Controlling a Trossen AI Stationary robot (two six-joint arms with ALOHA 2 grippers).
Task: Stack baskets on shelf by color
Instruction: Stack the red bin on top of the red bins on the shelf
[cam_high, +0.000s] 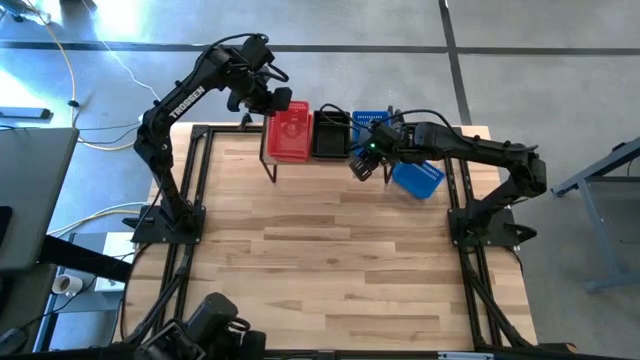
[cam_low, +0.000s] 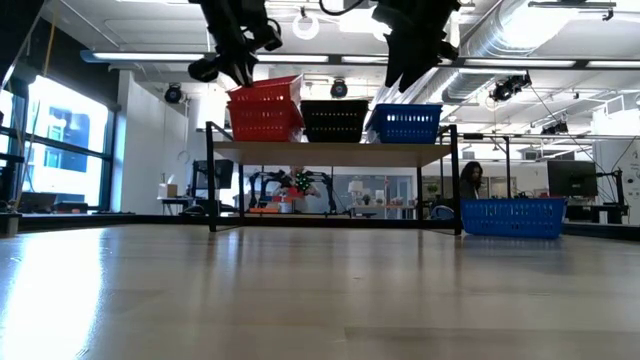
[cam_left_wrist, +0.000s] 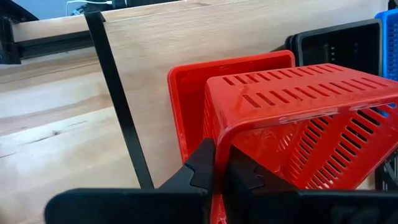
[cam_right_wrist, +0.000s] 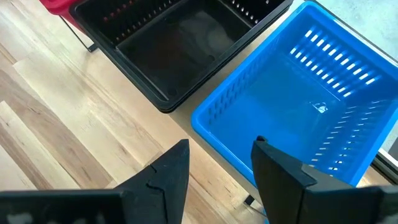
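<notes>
I should let the upper red basket (cam_low: 266, 89) drop in from my left gripper, as it is held by its corner and tilts over the lower one, then move that gripper to the upper basket's outer rim (cam_high: 271, 136).
The shelf (cam_high: 300, 162) stands at the table's far edge and carries a red basket (cam_high: 290, 135), a black basket (cam_high: 330, 135) and a blue basket (cam_high: 372, 120) side by side. My left gripper (cam_high: 268, 100) is shut on a second red basket (cam_left_wrist: 298, 124), which is tilted over the red one on the shelf (cam_left_wrist: 186, 99). My right gripper (cam_high: 362, 165) hangs open above the near edge of the shelf's blue basket (cam_right_wrist: 298, 106) and touches nothing. Another blue basket (cam_high: 418, 178) stands with its base on the table, right of the shelf. My left gripper (cam_left_wrist: 222, 174) pinches the upper red basket's rim (cam_left_wrist: 225, 140) near a corner, with one finger inside the wall and one outside. It comes from the table's left, slanting down. The basket is tilted, held side raised (cam_low: 262, 90), and its other end is down at the red basket beneath.
The shelf's thin black legs (cam_low: 210, 180) stand on the tabletop. The wide wooden table (cam_high: 330, 270) stretches toward its near edge. The black basket (cam_right_wrist: 174, 43) sits close against the blue one. A person (cam_low: 468, 180) shows far off in the room behind.
</notes>
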